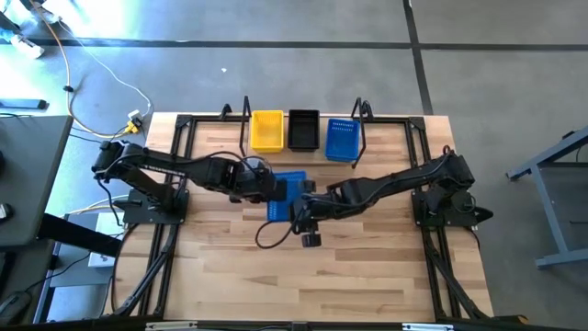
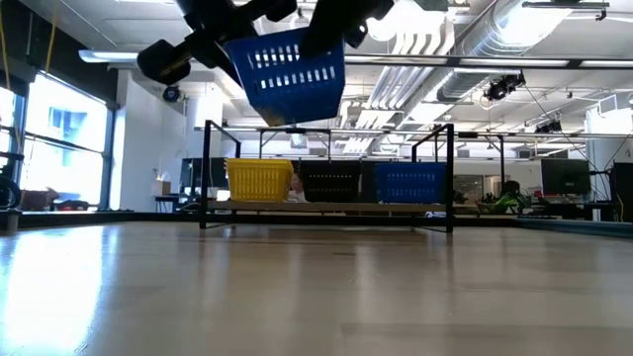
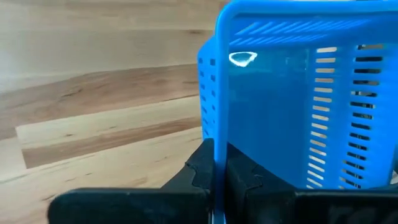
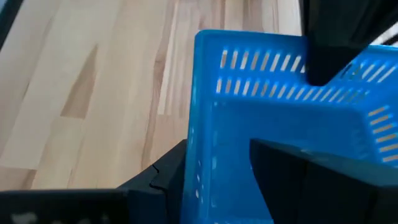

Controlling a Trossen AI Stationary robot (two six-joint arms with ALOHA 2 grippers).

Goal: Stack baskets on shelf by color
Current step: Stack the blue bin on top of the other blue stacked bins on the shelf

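With the shelf's blue basket [image 1: 342, 140] on my right gripper's side, my left gripper should release the held basket's long side wall [image 3: 221, 102] before my right gripper stacks it there.
A blue perforated basket [image 1: 288, 191] [image 2: 292, 74] is held in the air over the middle of the table, tilted, with both grippers on it. My left gripper [image 1: 268, 187] [image 3: 219, 180] is shut on its left wall. My right gripper [image 1: 303, 206] [image 4: 216, 174] is open around its near end wall. The shelf [image 2: 326, 208] stands along the far edge. It carries a yellow basket [image 1: 267, 131], a black basket [image 1: 303, 130] and a blue basket [image 1: 341, 139], resting side by side on the plank. My left gripper pinches the held basket's slotted long side wall [image 3: 219, 143] just under the rim, with one finger outside and one inside. The fingers come from the table's left, slanting down. The basket is lifted clear of the table and tilted. My right gripper has the adjoining wall [image 4: 198, 155] between its fingers, one finger [image 4: 158, 183] outside and the other [image 4: 298, 180] inside the basket. It comes from the table's right, slanting down. The left arm's finger [image 4: 329, 50] shows on the far wall.
Black frame rails [image 1: 175, 175] run along the table's left and right sides by the arm bases. A dark cable loop [image 1: 271, 234] hangs under the right arm. Bare wooden tabletop [image 2: 316, 287] lies between the near edge and the shelf.
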